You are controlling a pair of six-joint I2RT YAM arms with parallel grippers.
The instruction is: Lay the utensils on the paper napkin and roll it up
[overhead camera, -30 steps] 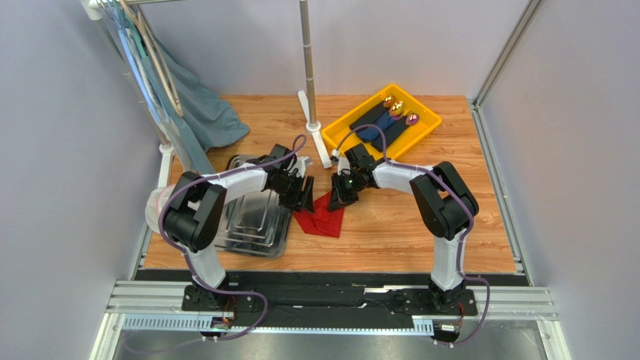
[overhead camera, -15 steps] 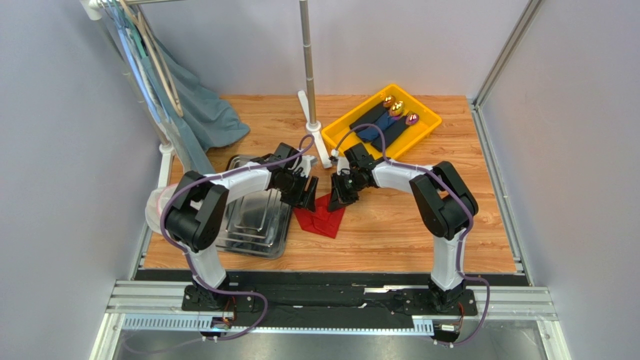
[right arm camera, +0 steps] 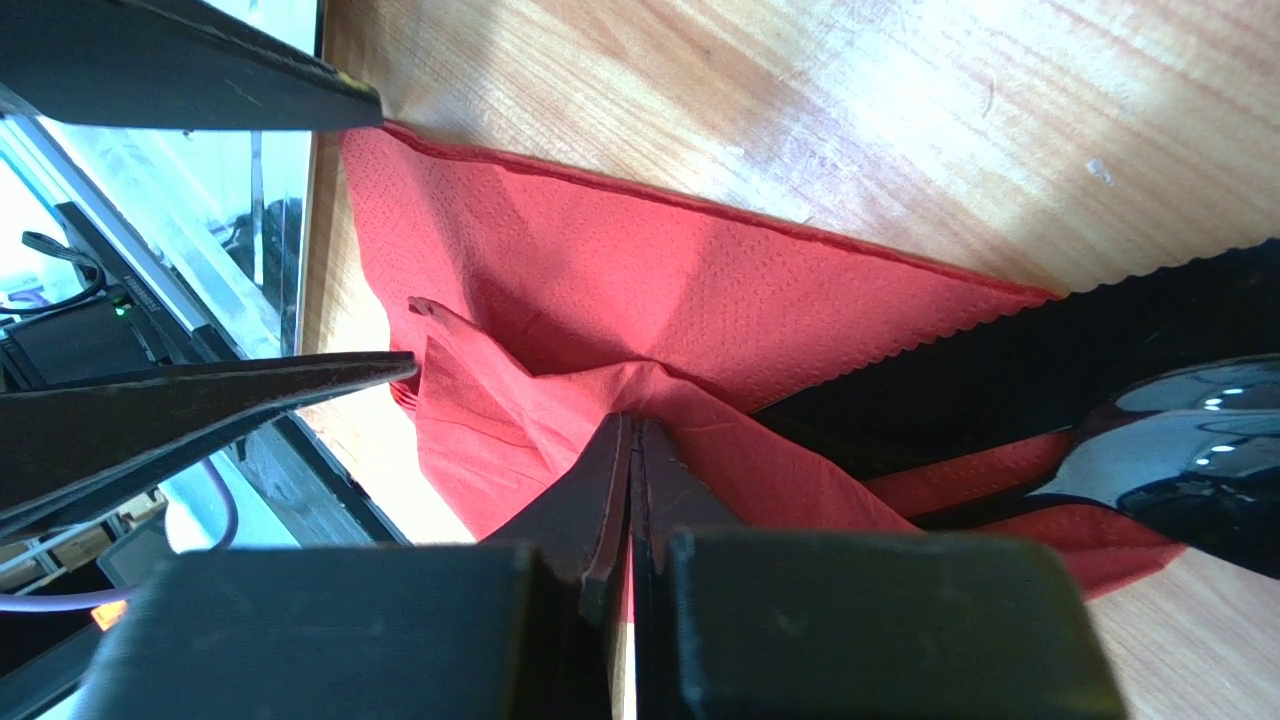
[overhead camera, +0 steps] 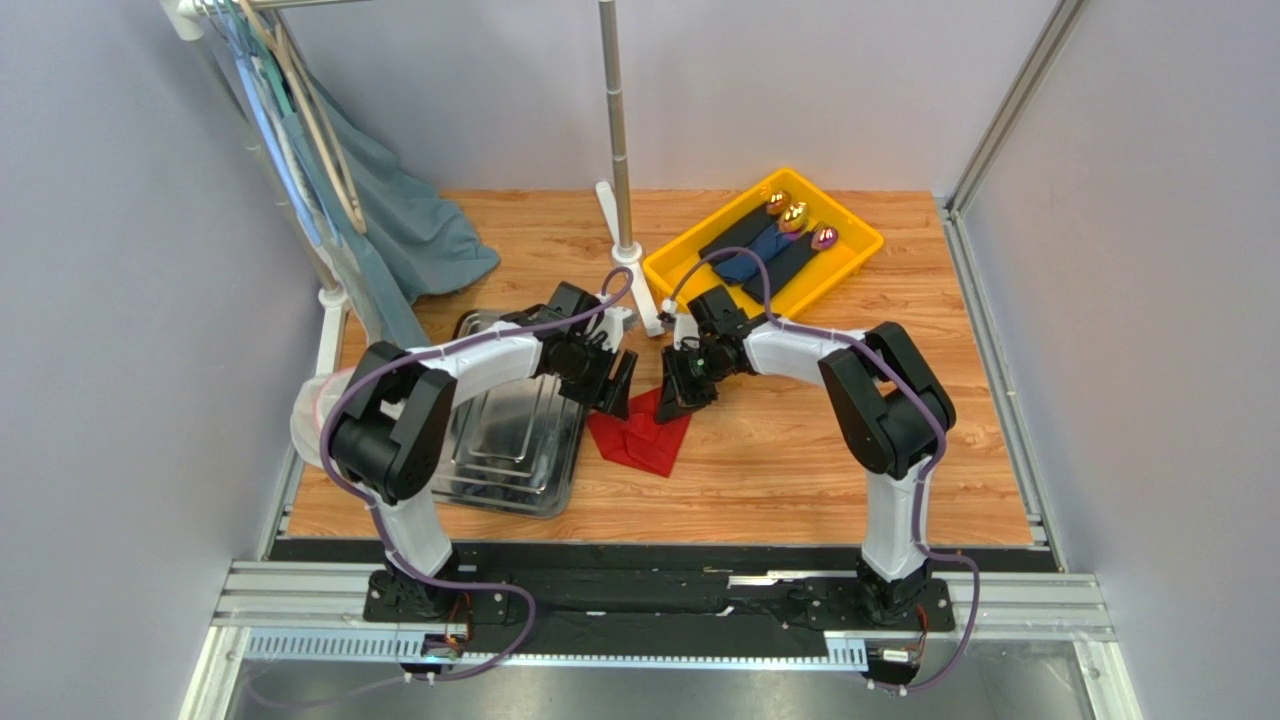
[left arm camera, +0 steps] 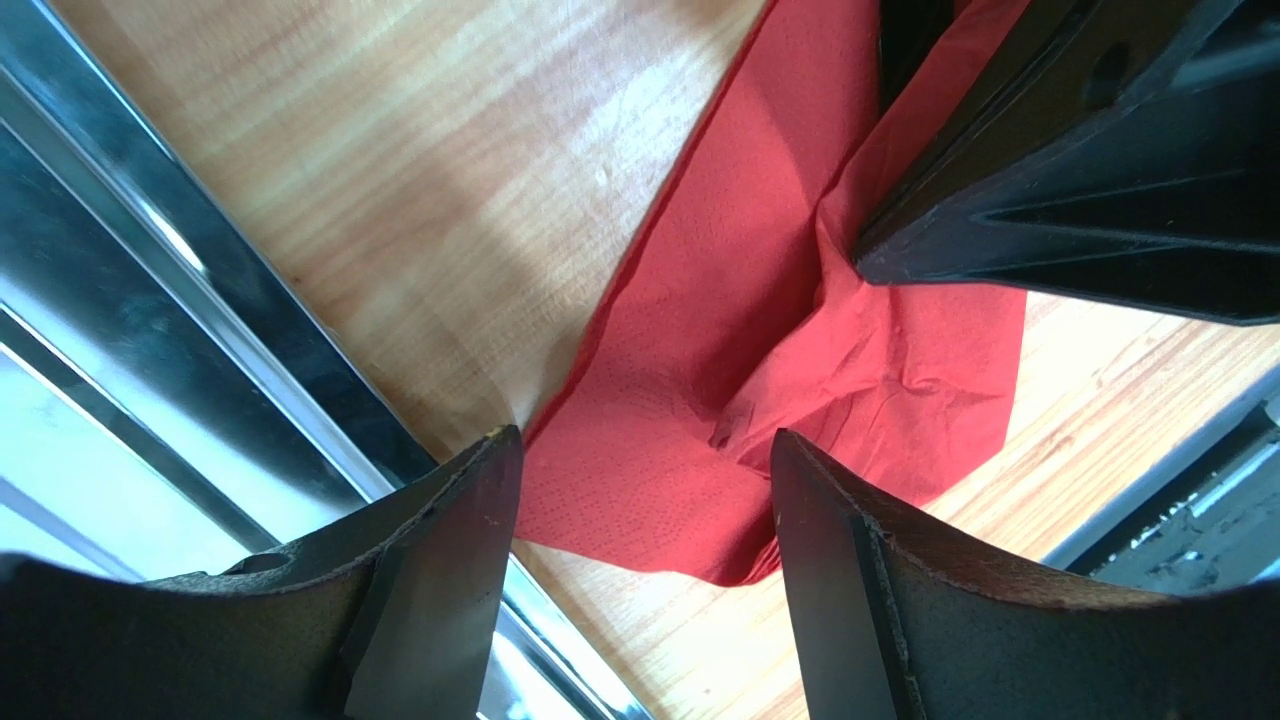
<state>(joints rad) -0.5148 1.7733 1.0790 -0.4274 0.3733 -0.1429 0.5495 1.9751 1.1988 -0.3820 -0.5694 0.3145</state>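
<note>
Next, I pinch the flap's corner [left arm camera: 553, 498] with my left gripper and fold it over, because the napkin's flap [overhead camera: 613, 438] by the tray lies open next to the napkin's fold under my right gripper.
The red paper napkin [overhead camera: 642, 435] lies crumpled on the wooden table, between the two grippers. My right gripper [overhead camera: 679, 393] is shut on a raised fold of the napkin [right arm camera: 571, 300]; in the right wrist view its gripper [right arm camera: 631, 432] pinches the paper. Black utensils [right arm camera: 1052, 375] lie partly wrapped in the napkin at the right, and a shiny black spoon bowl [right arm camera: 1195, 435] shows there. My left gripper [overhead camera: 612, 381] is open and empty over the napkin's left corner [left arm camera: 676, 375], its jaws [left arm camera: 646, 488] wide apart. The utensils are hidden in the top view.
A steel tray [overhead camera: 504, 450] lies left of the napkin; its rim [left arm camera: 196, 345] is under my left gripper. A yellow bin [overhead camera: 849, 248] with dark rolled napkins stands at the back, just right of centre. A white pole stand [overhead camera: 616, 195] and a hanging blue-grey cloth [overhead camera: 406, 225] are at the back.
My left gripper has shifted slightly farther from the near edge, still open. The right gripper has kept its hold on the napkin and hardly moved.
</note>
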